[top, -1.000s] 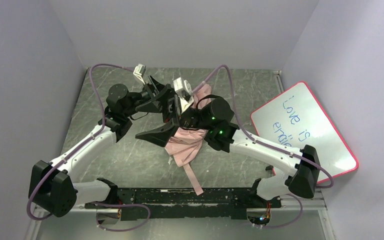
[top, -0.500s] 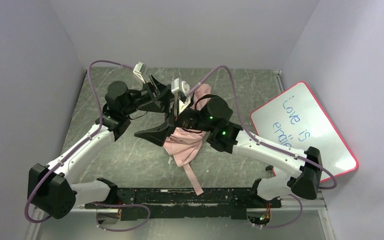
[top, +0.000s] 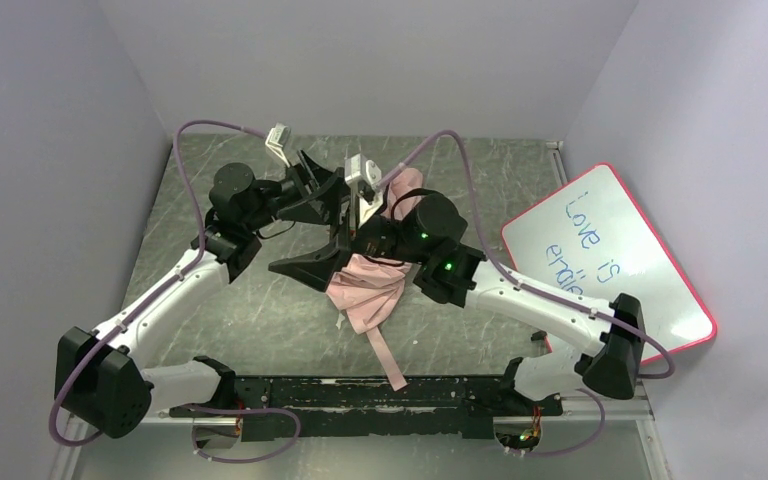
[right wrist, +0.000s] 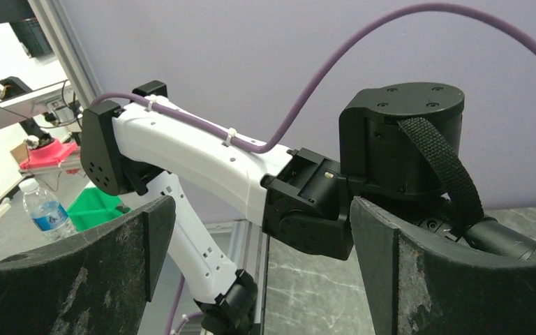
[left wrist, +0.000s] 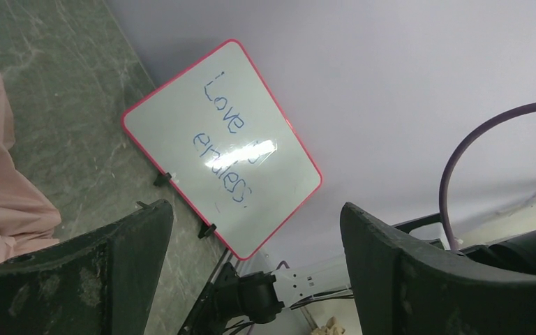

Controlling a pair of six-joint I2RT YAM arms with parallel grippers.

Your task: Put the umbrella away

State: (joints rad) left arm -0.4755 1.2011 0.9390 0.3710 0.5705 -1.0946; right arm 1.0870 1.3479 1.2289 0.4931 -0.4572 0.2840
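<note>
The umbrella's far half point(top: 406, 186) has my open grippers crowding each other over it, so my left gripper should move back first, and my right gripper should reach down to the umbrella's crumpled middle point(top: 372, 283).
The pale pink umbrella point(top: 372, 292) lies crumpled in the middle of the table, its long strap point(top: 390, 362) trailing toward the near edge. Both grippers hover above its far half and hide part of it. My left gripper point(top: 332, 200) points right and is open, with nothing between its fingers; in the left wrist view point(left wrist: 255, 216) a fold of the umbrella point(left wrist: 0, 188) shows at the left edge. My right gripper point(top: 332, 245) points left, also open and empty point(right wrist: 262, 209), facing the left arm point(right wrist: 195, 153). Neither gripper touches the fabric as far as I can see.
A red-framed whiteboard point(top: 610, 262) with blue writing leans at the table's right side, also in the left wrist view point(left wrist: 230, 146). Purple cables point(top: 195, 170) arch over both arms. Grey walls close in the left, back and right. Beyond the table stands a water bottle point(right wrist: 45, 213).
Both arms have shifted only slightly, the left wrist a little toward the left and back. The umbrella has not moved and both grippers stay open.
</note>
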